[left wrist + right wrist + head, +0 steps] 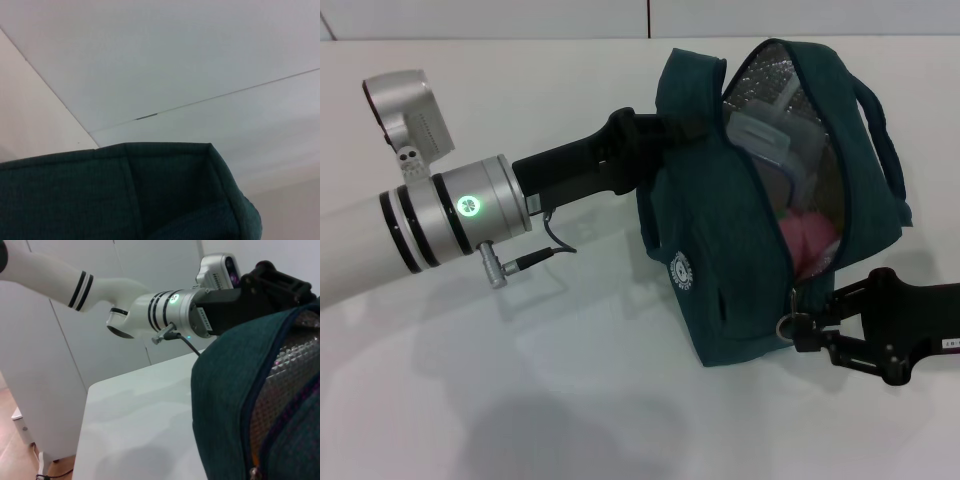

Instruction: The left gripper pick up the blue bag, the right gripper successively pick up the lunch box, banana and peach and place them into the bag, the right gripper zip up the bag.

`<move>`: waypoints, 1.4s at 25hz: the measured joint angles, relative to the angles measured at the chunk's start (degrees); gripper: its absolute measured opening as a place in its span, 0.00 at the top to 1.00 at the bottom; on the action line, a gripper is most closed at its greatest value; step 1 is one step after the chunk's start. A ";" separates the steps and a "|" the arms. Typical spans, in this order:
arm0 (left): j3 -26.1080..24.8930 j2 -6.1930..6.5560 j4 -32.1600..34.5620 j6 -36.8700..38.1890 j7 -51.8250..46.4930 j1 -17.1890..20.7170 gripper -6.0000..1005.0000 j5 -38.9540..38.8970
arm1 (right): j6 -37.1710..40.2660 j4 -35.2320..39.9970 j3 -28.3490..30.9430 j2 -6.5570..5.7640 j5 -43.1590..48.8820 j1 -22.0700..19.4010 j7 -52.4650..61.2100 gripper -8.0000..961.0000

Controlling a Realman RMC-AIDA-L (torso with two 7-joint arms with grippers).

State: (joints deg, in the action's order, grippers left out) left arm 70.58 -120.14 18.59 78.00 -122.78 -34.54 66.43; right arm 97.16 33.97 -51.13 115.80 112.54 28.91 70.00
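Note:
My left gripper is holding the blue bag's upper edge, and the bag's opening gapes wide (794, 150). I should let go of that edge before my right gripper pulls the zip ring up.
The blue bag (720, 260) stands on the white table with its top unzipped, showing silver lining. Inside it lie the lunch box (775, 140) and, lower down, the pink peach (810, 238); the banana is hidden. My left gripper (645, 140) comes in from the left and is shut on the bag's upper left edge, holding it up. At the bag's near end, my right gripper (808, 325) is shut on the zip's silver ring pull (788, 325). The left wrist view shows the bag's fabric (125, 200). The right wrist view shows the bag (225, 390), its zip and the left gripper (272, 280).
The white table (520, 400) spreads out in front and to the left of the bag. The bag's fabric handle (885, 140) arches over its far right side. A cable (545, 250) hangs under the left wrist.

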 joint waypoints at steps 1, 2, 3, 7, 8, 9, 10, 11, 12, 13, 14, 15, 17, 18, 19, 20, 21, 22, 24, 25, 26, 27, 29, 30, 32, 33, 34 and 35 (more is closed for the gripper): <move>0.00 0.00 -0.01 0.00 0.00 0.00 0.93 0.00 | -0.16 0.00 -0.01 0.01 -0.18 -0.02 -0.01 0.72; 0.00 0.00 -0.05 0.02 0.00 0.00 0.93 0.00 | -0.19 0.00 -0.01 0.01 -0.20 -0.02 -0.01 0.76; 0.00 0.00 -0.06 0.02 0.00 0.00 0.93 0.00 | -0.21 0.00 -0.02 0.02 -0.23 -0.02 -0.03 0.79; 0.00 0.00 -0.08 0.00 0.00 0.00 0.93 0.00 | -0.23 0.00 -0.02 0.04 -0.33 0.00 -0.14 0.90; 0.00 0.00 -0.07 0.00 0.00 0.00 0.93 0.00 | -0.23 0.00 -0.03 0.04 -0.37 -0.03 -0.16 0.91; 0.00 0.00 -0.07 0.00 0.00 0.00 0.93 0.00 | -0.23 0.00 -0.02 0.04 -0.48 -0.03 -0.20 0.92; 0.00 0.00 -0.05 -0.01 0.00 0.00 0.93 0.00 | -0.22 0.00 -0.03 0.04 -0.59 -0.03 -0.23 0.93; 0.00 0.00 -0.04 -0.01 0.08 0.00 0.93 0.00 | -0.16 0.01 -0.03 0.04 -0.85 -0.02 -0.34 0.95; 0.00 0.00 -0.01 -0.01 0.31 0.00 0.93 0.00 | 0.01 0.01 -0.03 0.04 -1.02 0.01 -0.39 0.96; 0.03 0.00 0.01 0.03 0.87 0.00 0.93 0.00 | 0.14 0.03 -0.03 0.04 -1.13 0.02 -0.41 0.97; 0.05 0.00 0.02 0.09 1.35 0.00 0.93 0.00 | 0.28 0.14 -0.03 0.03 -1.35 -0.01 -0.43 0.98; 0.07 0.02 0.03 0.17 1.86 0.00 0.93 0.00 | 0.42 0.24 -0.03 0.00 -1.58 -0.08 -0.44 0.98; 0.06 0.03 0.02 0.21 2.24 0.04 0.92 0.00 | 0.76 0.49 -0.03 -0.11 -2.45 -0.28 -0.45 0.98; -0.01 0.04 0.00 0.21 2.26 0.06 0.92 -0.01 | 1.05 0.56 -0.03 -0.17 -2.77 -0.33 -0.42 0.98; -0.04 0.05 -0.01 0.20 2.39 0.14 0.92 -0.07 | 1.36 0.63 -0.03 -0.22 -3.09 -0.35 -0.35 0.98; -0.06 0.08 -0.01 0.19 2.64 0.26 0.92 -0.20 | 1.62 0.66 -0.03 -0.28 -3.16 -0.34 -0.28 0.98; -0.08 0.13 0.00 0.20 3.31 0.43 0.92 -0.59 | 1.85 0.72 0.02 -0.31 -3.21 -0.30 -0.22 0.98; -0.10 0.17 0.01 0.21 4.18 0.58 0.92 -0.95 | 2.08 0.83 0.18 -0.34 -3.21 -0.28 -0.14 0.98; -0.10 0.20 -0.02 0.24 5.98 0.79 0.92 -1.48 | 2.38 1.16 0.43 -0.36 -3.24 -0.33 -0.10 0.98; -0.09 0.23 -0.09 0.25 7.35 1.08 0.88 -1.97 | 2.46 1.31 0.46 -0.37 -3.26 -0.40 -0.09 0.98; -0.10 0.22 -0.06 0.25 8.41 1.40 0.83 -2.50 | 2.62 1.67 0.52 -0.37 -3.32 -0.52 -0.09 0.98; -0.09 0.20 -0.01 0.28 9.13 1.68 0.79 -3.04 | 2.78 1.89 0.54 -0.38 -3.39 -0.56 -0.08 0.98; -0.10 0.15 0.10 0.32 10.89 2.47 0.70 -4.86 | 3.30 2.62 0.58 -0.42 -3.88 -0.87 -0.07 0.98; -0.10 0.14 0.13 0.35 11.57 2.75 0.66 -5.58 | 3.78 3.18 0.59 -0.45 -4.49 -1.16 -0.05 0.98; -0.10 0.14 0.17 0.39 12.95 3.32 0.58 -6.79 | 4.51 4.13 0.59 -0.49 -5.66 -1.65 0.07 0.98; -0.10 0.14 0.18 0.39 13.44 3.52 0.55 -7.13 | 4.92 4.77 0.60 -0.49 -6.34 -1.97 0.28 0.98; -0.10 0.19 0.19 0.40 14.14 3.77 0.51 -7.53 | 5.39 5.82 0.60 -0.50 -7.22 -2.37 1.01 0.98; -0.10 0.23 0.19 0.40 14.53 3.91 0.47 -7.71 | 5.71 6.67 0.59 -0.49 -7.85 -2.63 1.69 0.98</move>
State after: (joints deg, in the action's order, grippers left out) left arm 70.48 -119.91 18.78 78.40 -108.25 -30.63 58.72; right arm 102.88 40.64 -50.54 115.31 104.70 26.28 71.69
